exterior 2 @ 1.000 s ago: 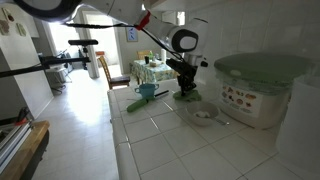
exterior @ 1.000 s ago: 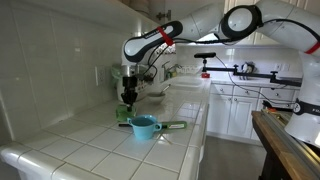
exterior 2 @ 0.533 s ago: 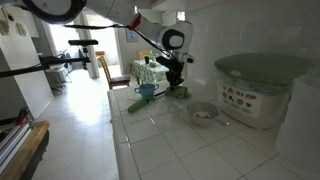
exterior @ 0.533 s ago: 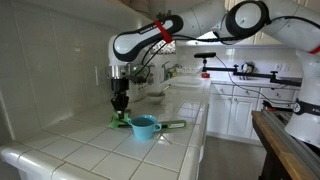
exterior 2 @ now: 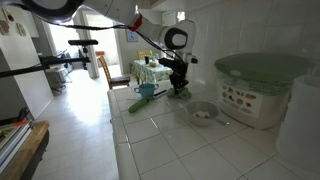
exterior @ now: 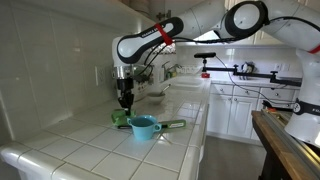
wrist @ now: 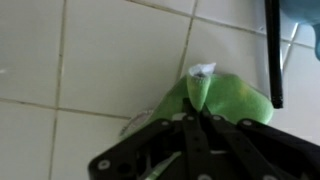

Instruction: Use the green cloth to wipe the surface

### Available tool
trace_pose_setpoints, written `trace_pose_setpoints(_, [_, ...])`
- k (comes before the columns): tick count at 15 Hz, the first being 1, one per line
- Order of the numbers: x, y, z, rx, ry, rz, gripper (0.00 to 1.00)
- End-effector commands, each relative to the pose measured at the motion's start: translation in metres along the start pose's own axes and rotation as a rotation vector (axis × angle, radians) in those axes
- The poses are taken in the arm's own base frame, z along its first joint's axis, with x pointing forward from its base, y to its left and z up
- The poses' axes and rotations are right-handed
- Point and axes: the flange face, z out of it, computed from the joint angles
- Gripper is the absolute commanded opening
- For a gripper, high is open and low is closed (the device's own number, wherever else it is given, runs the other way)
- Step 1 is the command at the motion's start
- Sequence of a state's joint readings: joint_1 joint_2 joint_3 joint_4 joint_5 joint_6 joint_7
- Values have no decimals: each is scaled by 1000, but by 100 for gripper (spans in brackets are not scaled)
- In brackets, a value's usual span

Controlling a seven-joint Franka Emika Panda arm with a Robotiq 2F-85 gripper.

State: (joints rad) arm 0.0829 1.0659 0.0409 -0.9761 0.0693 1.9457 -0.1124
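Next, I pull the cloth back over the open tiles [wrist: 110, 65] with my gripper to keep wiping, because the green cloth's edge [wrist: 264, 100] touches the black rod next to the teal cup.
The green cloth [wrist: 225, 100] lies bunched on the white tiled counter [wrist: 110, 60]; a white tag sticks up from it. In the wrist view my gripper [wrist: 205, 118] comes in from the bottom and its jaws are closed together, pinching a fold of the cloth. In both exterior views the gripper [exterior: 126, 100] [exterior 2: 179, 85] points straight down near the wall with the cloth [exterior: 120, 117] [exterior 2: 181, 93] under it on the counter.
A teal cup [exterior: 144, 126] and a green-handled lighter [exterior: 173, 125] lie just beside the cloth. A small bowl [exterior 2: 202, 114] and a large covered white container [exterior 2: 262, 90] stand further along the counter. The tiled wall [exterior: 50, 60] is close behind.
The gripper with the cloth moved along the counter toward the bowl side, after having shifted the other way half a second before. The jaws stay closed on the cloth.
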Motion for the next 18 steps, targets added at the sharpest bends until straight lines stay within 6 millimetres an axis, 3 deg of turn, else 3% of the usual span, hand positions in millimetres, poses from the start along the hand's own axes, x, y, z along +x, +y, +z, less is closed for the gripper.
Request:
trace_pose_setpoints(1, [-25,13,-6,-26,-67,34,1])
trace_pose_setpoints(6, [-48,15,-2,-17,-161,40,1])
trace_pose_setpoints(11, [-24,25,7,-9,-134,45,1])
trace_pose_setpoints(18, [11,31,-6,-38,-19,42,1])
